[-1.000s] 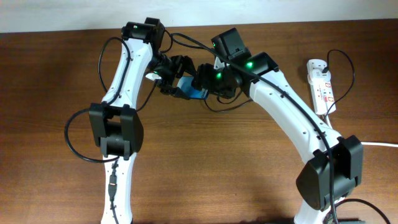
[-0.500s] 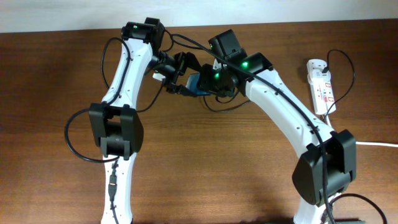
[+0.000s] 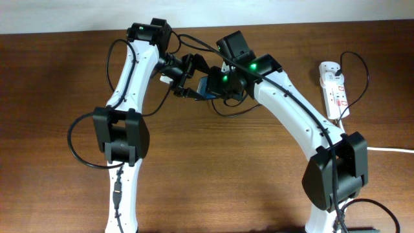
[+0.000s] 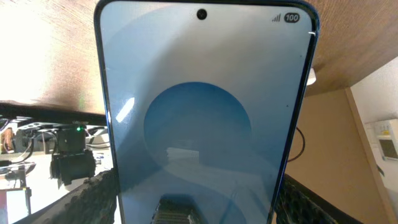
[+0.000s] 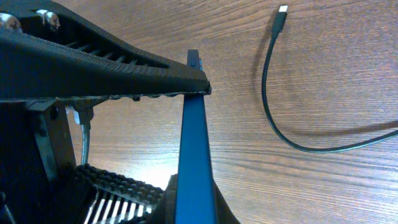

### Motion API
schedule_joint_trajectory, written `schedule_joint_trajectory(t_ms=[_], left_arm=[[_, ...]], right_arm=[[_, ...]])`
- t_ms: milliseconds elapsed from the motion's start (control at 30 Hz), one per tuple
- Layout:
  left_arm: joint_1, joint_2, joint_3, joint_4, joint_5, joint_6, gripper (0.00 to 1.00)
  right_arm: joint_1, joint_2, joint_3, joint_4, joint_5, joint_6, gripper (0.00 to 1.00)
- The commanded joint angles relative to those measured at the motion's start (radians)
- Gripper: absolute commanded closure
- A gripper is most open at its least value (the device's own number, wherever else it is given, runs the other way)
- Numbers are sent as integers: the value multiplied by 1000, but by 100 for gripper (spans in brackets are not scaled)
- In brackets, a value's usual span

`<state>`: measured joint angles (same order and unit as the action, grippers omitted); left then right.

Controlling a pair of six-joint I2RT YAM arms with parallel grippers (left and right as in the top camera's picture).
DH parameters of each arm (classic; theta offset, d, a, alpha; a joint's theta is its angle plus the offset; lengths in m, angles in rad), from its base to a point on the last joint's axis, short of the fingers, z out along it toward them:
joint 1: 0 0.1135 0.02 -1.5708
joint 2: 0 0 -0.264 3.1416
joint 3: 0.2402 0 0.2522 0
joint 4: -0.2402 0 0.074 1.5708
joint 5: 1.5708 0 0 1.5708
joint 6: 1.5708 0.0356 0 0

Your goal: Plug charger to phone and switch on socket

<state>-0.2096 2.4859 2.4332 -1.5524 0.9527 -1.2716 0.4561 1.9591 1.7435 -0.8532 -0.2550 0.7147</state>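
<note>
The phone is pinched in my right gripper while the charger lies free (image 5: pixel 278 23), so next my left gripper lets go of the phone and retakes it by a long edge (image 4: pixel 104 87) to free my right gripper.
The phone (image 3: pixel 206 86) with its bright blue screen is held up off the table between both arms. In the left wrist view the phone (image 4: pixel 199 112) fills the frame, and my left gripper (image 4: pixel 196 208) is shut across its width, a ribbed pad against each long edge. In the right wrist view the phone (image 5: pixel 194 143) shows edge-on as a blue strip, with my right gripper (image 5: pixel 196 208) shut on its flat front and back. The charger (image 5: pixel 273 118), a thin black cable, lies on the wood, its connector tip (image 5: pixel 283 12) free. The white socket (image 3: pixel 335 87) lies at the far right.
The left gripper's black ribbed finger (image 5: pixel 99 62) crosses the top of the right wrist view, close to the phone. A black cable (image 3: pixel 362 71) loops beside the socket, and a white cord (image 3: pixel 394 149) runs off the right edge. Both arms arch over the middle of the brown wooden table (image 3: pixel 52 97).
My right gripper has closed onto the phone. My left gripper has shifted slightly up the overhead frame, toward the far side of the table.
</note>
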Motion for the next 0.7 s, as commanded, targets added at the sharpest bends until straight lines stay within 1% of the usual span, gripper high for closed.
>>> schedule_joint_trajectory(t_ms=[0,100,200,233,267,300,367,400,433,467,500,567,600,633,667], left_arm=[[6,-12,29,-5,46,39,47],[10,-12,29,4,47,39,44],[10,-12,29,12,47,46,46],[10,-12,29,20,56,120,48],[10,-12,29,37,80,238,51],[10,-12,29,61,84,333,52],[10,-12,29,96,84,437,53],[10,-12,29,124,105,525,52],[10,-12,29,164,165,628,48],[10,-12,29,205,225,714,46],[10,-12,29,251,293,751,44],[10,-12,29,314,409,763,39],[10,-12,29,339,465,815,36],[9,-12,29,379,516,851,35],[7,-12,29,383,525,875,35]], right_arm=[[-45,-42,7,-29,17,-49,96],[-60,-69,7,-37,-7,-75,96],[-71,-70,7,-45,-6,-75,96],[-92,-80,7,-50,-7,-74,96],[-117,-100,7,-65,-6,-75,96],[-147,-130,7,-86,-6,-75,96],[-196,-192,7,-126,-5,-99,96],[-225,-244,7,-150,-6,-127,96],[-243,-285,7,-164,-6,-144,96],[-262,-340,7,-180,-6,-161,96],[-282,-403,7,-205,-6,-167,96],[-300,-504,0,-241,-4,-204,96],[-301,-555,-32,-238,-2,-207,96],[-300,-607,-97,-206,-8,-206,96],[-301,-635,-152,-165,-25,-203,96]])
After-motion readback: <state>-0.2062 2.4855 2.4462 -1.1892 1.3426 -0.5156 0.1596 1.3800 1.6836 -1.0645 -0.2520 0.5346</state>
